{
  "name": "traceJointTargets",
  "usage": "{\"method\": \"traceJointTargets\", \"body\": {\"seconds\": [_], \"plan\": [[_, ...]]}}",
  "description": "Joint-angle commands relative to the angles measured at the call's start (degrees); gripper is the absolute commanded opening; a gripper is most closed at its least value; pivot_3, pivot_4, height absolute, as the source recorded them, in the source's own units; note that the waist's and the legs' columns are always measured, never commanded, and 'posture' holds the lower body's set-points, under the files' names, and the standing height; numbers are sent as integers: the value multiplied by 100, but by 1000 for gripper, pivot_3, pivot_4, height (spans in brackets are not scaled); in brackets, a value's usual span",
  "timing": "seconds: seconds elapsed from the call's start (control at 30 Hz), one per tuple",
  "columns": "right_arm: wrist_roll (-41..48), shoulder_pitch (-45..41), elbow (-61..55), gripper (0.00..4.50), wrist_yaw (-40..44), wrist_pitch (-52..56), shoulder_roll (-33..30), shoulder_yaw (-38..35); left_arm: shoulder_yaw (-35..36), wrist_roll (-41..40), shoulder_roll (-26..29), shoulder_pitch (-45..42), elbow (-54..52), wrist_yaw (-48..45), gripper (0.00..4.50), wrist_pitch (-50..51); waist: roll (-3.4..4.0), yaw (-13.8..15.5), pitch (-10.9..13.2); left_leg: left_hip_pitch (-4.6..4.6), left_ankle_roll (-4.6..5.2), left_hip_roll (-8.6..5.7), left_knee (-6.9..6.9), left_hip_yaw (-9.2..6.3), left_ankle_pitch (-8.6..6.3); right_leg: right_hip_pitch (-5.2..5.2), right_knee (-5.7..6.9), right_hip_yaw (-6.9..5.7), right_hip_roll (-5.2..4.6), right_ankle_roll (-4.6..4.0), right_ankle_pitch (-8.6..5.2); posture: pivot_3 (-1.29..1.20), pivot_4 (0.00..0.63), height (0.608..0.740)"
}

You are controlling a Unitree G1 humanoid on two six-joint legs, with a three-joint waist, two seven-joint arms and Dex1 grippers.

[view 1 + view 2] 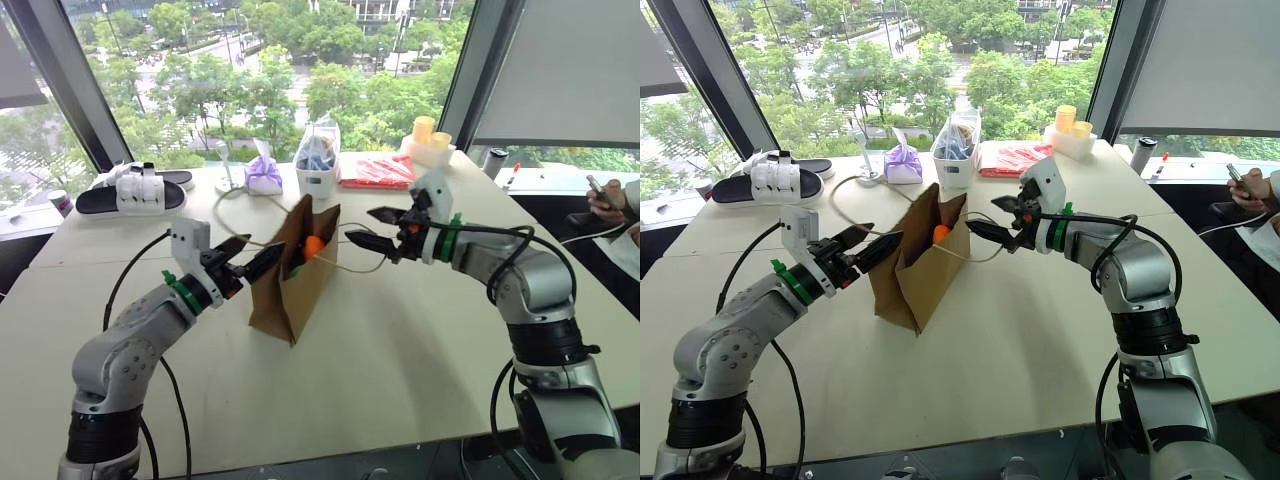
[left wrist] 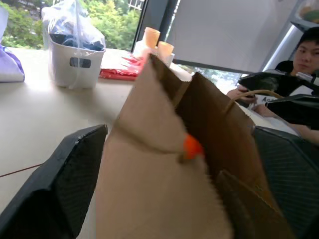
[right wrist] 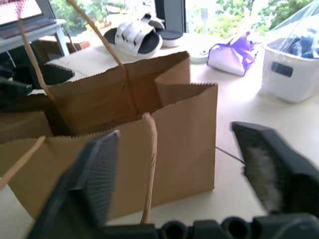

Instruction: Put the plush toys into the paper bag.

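Note:
Next, my right gripper closes and pushes on the bag's broad side [image 1: 311,285] while my left gripper turns the bag, because the paper bag stands crooked with its narrow side [image 1: 271,306] toward me.
The brown paper bag [image 1: 290,285] stands upright and open-topped in the middle of the table [image 1: 400,350]. An orange plush toy [image 1: 314,245] shows inside its mouth, and it is also seen past the bag's edge as the orange toy [image 2: 192,147] in the left wrist view. My left gripper [image 1: 266,245] is open at the bag's left side, its fingers spread to either side of the bag's upper edge. On the right, level with the bag's top, my right gripper [image 1: 360,224] is open, with a thin cord handle [image 1: 352,268] looping just below it.
Behind the bag stand a white basket with a clear plastic bag [image 1: 318,170], a purple pouch [image 1: 264,175] and a red packet [image 1: 375,172]. White slippers [image 1: 135,190] lie at the back left. Yellow cups [image 1: 430,140] sit at the back right. A person's hands [image 1: 612,205] hold a phone at the far right.

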Motion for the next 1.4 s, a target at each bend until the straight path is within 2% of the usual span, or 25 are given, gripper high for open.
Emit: {"method": "traceJointTargets", "body": {"seconds": [0.03,0.3,0.43,0.57,0.67,0.9,1.03,1.23,1.4], "plan": [[272,-315,-28,4446,-117,0,27,-447,347,-496,262,87,-411,-85,4500,219,0,-2,0,-1,0,0,0,-1,0,0,0,0,0,0,0,0,150,740],[687,-438,345,4446,-600,269,-66,-1274,530,-805,920,738,-632,-455,4500,460,1,6,0,0,1,0,-1,1,0,0,-1,0,0,-1,0,0,150,740],[602,41,306,4446,-640,196,-117,-1197,368,-607,1242,1220,-871,-821,4500,371,1,7,0,1,4,1,-5,3,-2,1,-3,0,0,-2,-1,0,150,740],[530,626,96,4446,-650,106,2,-940,116,-435,1142,1342,-967,-832,4500,223,4,13,2,-1,6,1,-4,5,-3,1,-3,1,-2,-2,-1,0,150,740],[525,1053,-237,3672,-628,74,161,-613,-98,-171,1013,1313,-928,-805,4500,62,4,11,2,1,6,1,-3,6,-3,3,-3,2,-2,-2,-1,0,150,740],[471,1471,-697,68,-740,50,707,-24,-171,106,987,1329,-845,-933,4500,-115,8,-4,5,2,5,4,-4,5,-3,-1,0,3,0,-2,-1,0,150,740],[391,1485,-601,68,-751,-70,910,194,-126,195,998,1346,-809,-991,4500,-171,8,10,5,1,5,2,-2,4,-3,0,-1,3,0,-1,-1,0,150,740],[180,1344,-294,68,-715,-335,1158,521,-611,1003,775,1205,-507,-928,4500,-650,8,5,4,3,5,1,-2,5,-3,1,-1,2,0,-2,-1,0,150,740],[35,1205,-79,68,-718,-495,1340,666,-1006,1389,321,880,-247,-776,4500,-843,8,11,5,2,5,1,-2,4,-3,1,-1,1,0,-1,0,0,150,740]]}}
